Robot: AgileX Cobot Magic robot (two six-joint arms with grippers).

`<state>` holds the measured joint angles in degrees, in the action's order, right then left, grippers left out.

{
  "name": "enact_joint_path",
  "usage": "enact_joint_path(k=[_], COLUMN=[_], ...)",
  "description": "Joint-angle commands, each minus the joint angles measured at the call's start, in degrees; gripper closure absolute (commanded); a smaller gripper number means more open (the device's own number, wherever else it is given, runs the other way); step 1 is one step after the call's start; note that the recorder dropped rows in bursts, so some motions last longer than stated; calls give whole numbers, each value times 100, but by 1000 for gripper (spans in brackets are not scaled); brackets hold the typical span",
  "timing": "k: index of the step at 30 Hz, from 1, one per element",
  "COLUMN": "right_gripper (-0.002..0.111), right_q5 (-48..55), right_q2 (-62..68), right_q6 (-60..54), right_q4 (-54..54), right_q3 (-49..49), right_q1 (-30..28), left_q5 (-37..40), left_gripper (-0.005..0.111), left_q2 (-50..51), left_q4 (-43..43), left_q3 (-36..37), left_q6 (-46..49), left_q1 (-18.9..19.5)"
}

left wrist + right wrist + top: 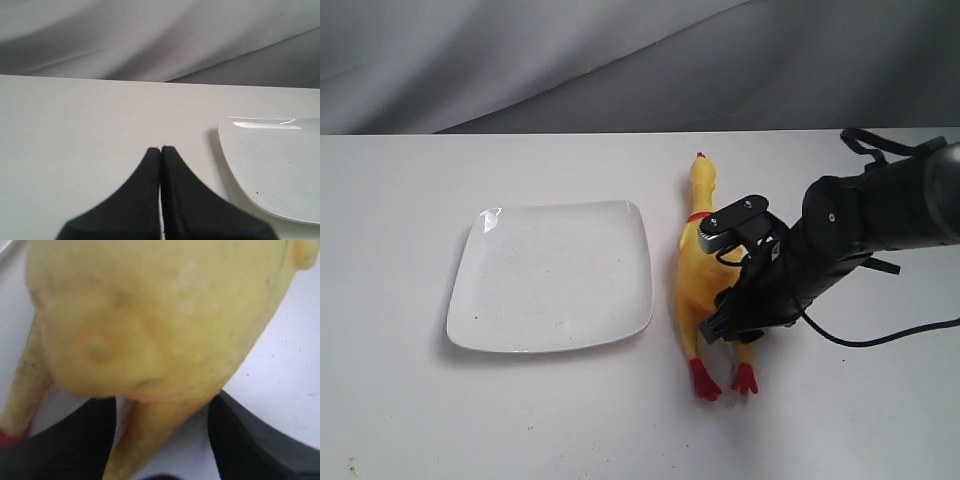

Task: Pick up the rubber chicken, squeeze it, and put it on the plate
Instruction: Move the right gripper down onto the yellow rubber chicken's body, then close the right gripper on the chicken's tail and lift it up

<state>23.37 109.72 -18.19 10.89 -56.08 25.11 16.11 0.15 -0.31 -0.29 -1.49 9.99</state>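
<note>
My gripper is going to lift the rubber chicken [700, 270] by its leg. The chicken's body is plump and the leg thick [152, 427], so I expect the chicken to stay stretched out when it comes up.
The yellow rubber chicken [695, 262] lies on the white table just right of the plate [555, 275], head toward the back and red feet toward the front. My right gripper [723, 322] is down at its lower body, from the right side. In the right wrist view the plump body [160, 315] fills the frame, and one leg runs between the two black fingers [75, 440] with table showing on both sides, so the right gripper [162, 405] is open around it. My left gripper [161, 149] is shut on nothing, low over bare table left of the plate [280, 165].
A grey cloth backdrop [620, 60] hangs behind the table's back edge. The right arm's cable [880, 340] loops over the table to the right of the chicken. The left arm is outside the exterior view.
</note>
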Motion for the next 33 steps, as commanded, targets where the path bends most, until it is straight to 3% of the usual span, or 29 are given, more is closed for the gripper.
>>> enact_joint_path(k=[1,7,12,19,29,33], right_gripper=[68,108,108,108,108,108], right_q5=[-222,-102,241,1740,3280,3822], right_q2=[168,-106,-991,-2571,-4087,-4272], right_q6=[26,52,269,710,-1657,-1830], right_q4=[-46,-155,-544,-1218,122,333], right_q3=[23,23,-64,-815,-1043,-1043], right_q1=[21,21,9,9,299,299], left_q5=[-20,-20,-20,-20,-20,-20], left_gripper=[106,106,106,106,106,106], left_q2=[-15,-15,-15,-15,-15,-15], left_q4=[-20,-20,-20,-20,-20,-20], left_q3=[29,29,29,29,29,29], left_q6=[-2,-2,-2,-2,-2,-2], left_q1=[4,4,4,4,4,4])
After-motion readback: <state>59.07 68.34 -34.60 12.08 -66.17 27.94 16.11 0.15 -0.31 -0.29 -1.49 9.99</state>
